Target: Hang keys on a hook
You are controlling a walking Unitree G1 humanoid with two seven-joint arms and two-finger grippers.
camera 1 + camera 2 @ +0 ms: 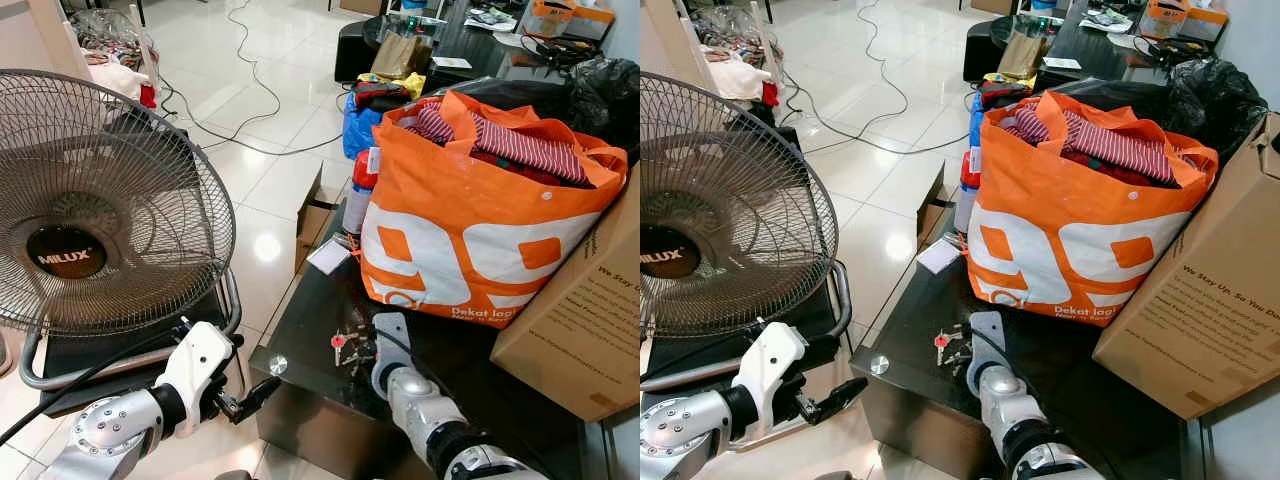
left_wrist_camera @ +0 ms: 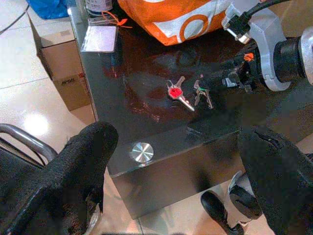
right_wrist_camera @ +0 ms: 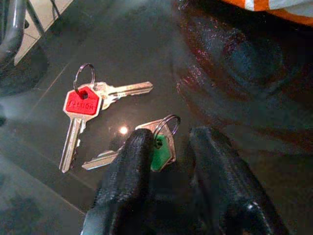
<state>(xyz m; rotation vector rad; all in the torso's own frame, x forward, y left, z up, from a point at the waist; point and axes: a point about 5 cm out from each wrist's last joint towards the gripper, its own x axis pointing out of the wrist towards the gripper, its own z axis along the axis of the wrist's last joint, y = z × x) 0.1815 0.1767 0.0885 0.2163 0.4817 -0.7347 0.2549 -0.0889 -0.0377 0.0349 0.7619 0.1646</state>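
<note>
The green key (image 3: 161,154) will swing about when I carry the key ring, because the thin metal key ring (image 3: 167,127) goes loosely through the green key's head.
Two key sets lie on the black glass table (image 1: 300,380) near its front left corner. One has a red-headed key (image 3: 80,105) on a ring, the other a green-headed key (image 3: 162,147). My right gripper (image 3: 171,139) is low over the table, open by a narrow gap. The green key's head and ring sit between its fingertips (image 3: 137,147), and the red key (image 1: 338,342) lies just to their left. My left gripper (image 1: 255,393) hangs off the table's front left edge, open and empty, with its fingers (image 2: 93,147) wide apart and pointing at the keys (image 2: 174,92).
A large orange bag of clothes (image 1: 470,230) and a cardboard box (image 1: 590,310) take up the table behind and to the right of the keys. A standing fan (image 1: 90,210) is close on the left. A small cardboard box (image 1: 312,215) and cables (image 1: 250,70) lie on the tiled floor.
</note>
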